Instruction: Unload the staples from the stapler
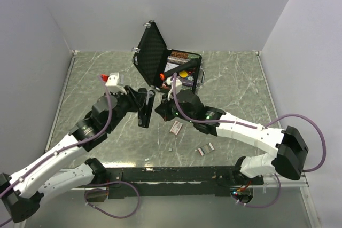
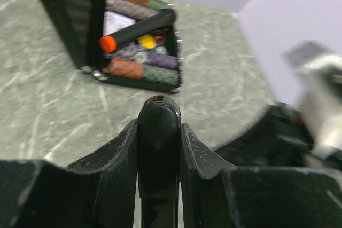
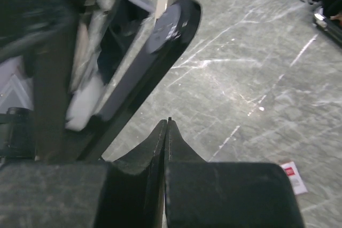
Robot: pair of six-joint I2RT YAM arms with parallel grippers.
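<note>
The black stapler is clear of my right gripper's closed fingers, so my right gripper should keep moving away until it opens near the white and red box.
The black stapler is held up off the table between the two arms, clamped by my left gripper. In the left wrist view the fingers of the left gripper press on both sides of the stapler's rounded end. My right gripper is shut just right of the stapler. In the right wrist view the right gripper has its tips together with a tiny dark sliver at the seam, too small to identify. The stapler slants up to the right. Two short staple strips lie on the table.
An open black foam-lined case with coloured items stands at the back and also shows in the left wrist view. A small white and red box lies near the right gripper and shows in the right wrist view. Tiny bits lie nearby.
</note>
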